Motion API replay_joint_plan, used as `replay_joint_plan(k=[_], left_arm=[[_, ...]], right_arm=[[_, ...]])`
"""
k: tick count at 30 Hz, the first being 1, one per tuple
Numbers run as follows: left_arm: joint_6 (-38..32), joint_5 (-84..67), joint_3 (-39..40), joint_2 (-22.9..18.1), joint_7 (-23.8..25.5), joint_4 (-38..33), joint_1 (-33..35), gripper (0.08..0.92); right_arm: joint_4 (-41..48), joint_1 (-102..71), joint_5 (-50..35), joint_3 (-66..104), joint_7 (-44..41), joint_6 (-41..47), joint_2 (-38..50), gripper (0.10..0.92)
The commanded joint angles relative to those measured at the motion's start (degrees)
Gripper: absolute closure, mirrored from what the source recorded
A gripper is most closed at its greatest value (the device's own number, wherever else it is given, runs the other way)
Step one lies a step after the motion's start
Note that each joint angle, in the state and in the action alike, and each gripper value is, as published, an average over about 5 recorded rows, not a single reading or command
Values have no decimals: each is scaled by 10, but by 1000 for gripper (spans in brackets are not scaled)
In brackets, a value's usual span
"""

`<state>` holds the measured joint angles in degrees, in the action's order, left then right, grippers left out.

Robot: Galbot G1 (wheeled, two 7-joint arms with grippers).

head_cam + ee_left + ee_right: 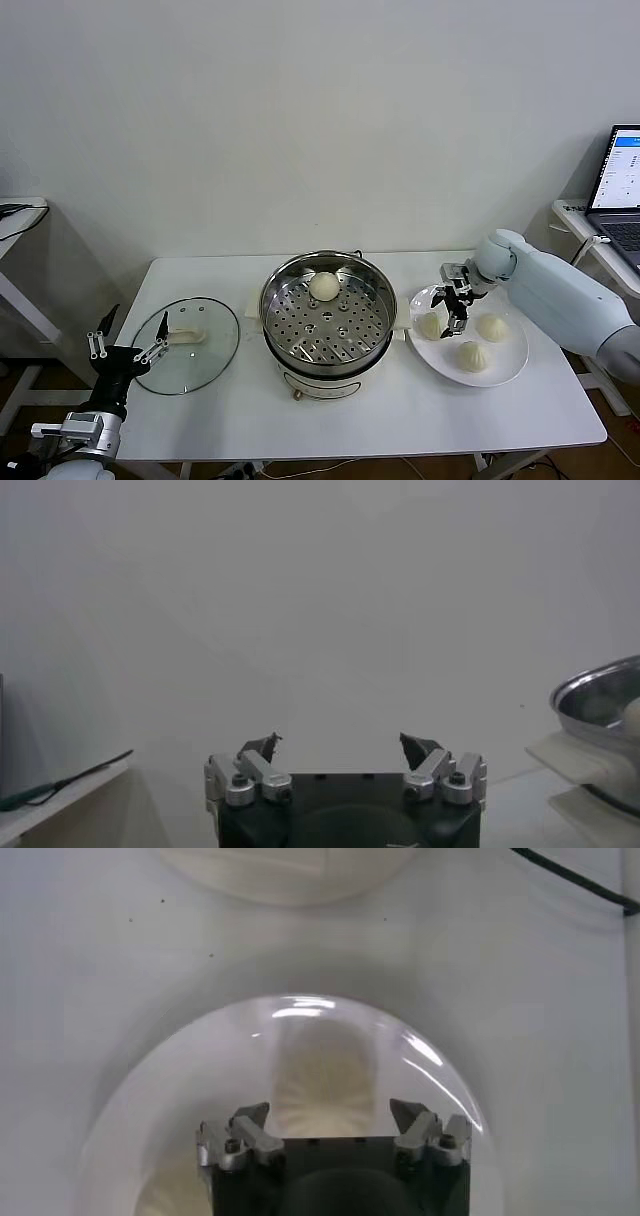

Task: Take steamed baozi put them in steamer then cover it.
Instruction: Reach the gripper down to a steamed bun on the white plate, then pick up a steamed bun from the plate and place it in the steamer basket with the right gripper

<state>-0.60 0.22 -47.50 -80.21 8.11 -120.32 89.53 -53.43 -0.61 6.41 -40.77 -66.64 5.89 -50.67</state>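
My right gripper will carry the baozi point(431, 325) beside it, and that one should keep its shape, because the baozi already in the steamer point(323, 287) is still round.
The steel steamer point(325, 318) stands mid-table with one steamed baozi point(323, 286) on its perforated tray. Three more baozi point(429, 325) point(492, 327) point(471, 356) lie on a white plate point(512, 368) to its right. My right gripper point(455, 308) hangs open over the plate's left part, just beside the leftmost bun. In the right wrist view that baozi point(325, 1078) lies ahead between the open jaws of the right gripper point(330, 1116), untouched. The glass cover point(195, 362) lies flat left of the steamer. My left gripper point(125, 345) point(340, 745) waits open and empty at its left edge.
A laptop point(620, 190) sits on a side table at the far right, and another side table point(20, 210) stands at the far left. The steamer's rim point(600, 702) shows at the edge of the left wrist view. The wall runs close behind the table.
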Motion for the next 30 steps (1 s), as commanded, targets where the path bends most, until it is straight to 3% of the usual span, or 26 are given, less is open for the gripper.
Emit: replay_joint_plan(k=[1,7,16,24,30], left_arm=[[1,0,0,1,0,0,0,177],[0,0,1,0,0,1,0,177],[0,0,1,1,0,3,0,177],[0,0,1,0,0,2,0,177],[1,1,1,1,-1,-2,1,177]], right_arm=[[17,-14,11,12,3,3,-15,203],[17,-16,18,13,0,3,-15,208],[18,-16,22,16,0,2,-16,338],[7,-14,15,21,-4,1,-6,347],[-55,46,-48,-37,-16,16,56,347]])
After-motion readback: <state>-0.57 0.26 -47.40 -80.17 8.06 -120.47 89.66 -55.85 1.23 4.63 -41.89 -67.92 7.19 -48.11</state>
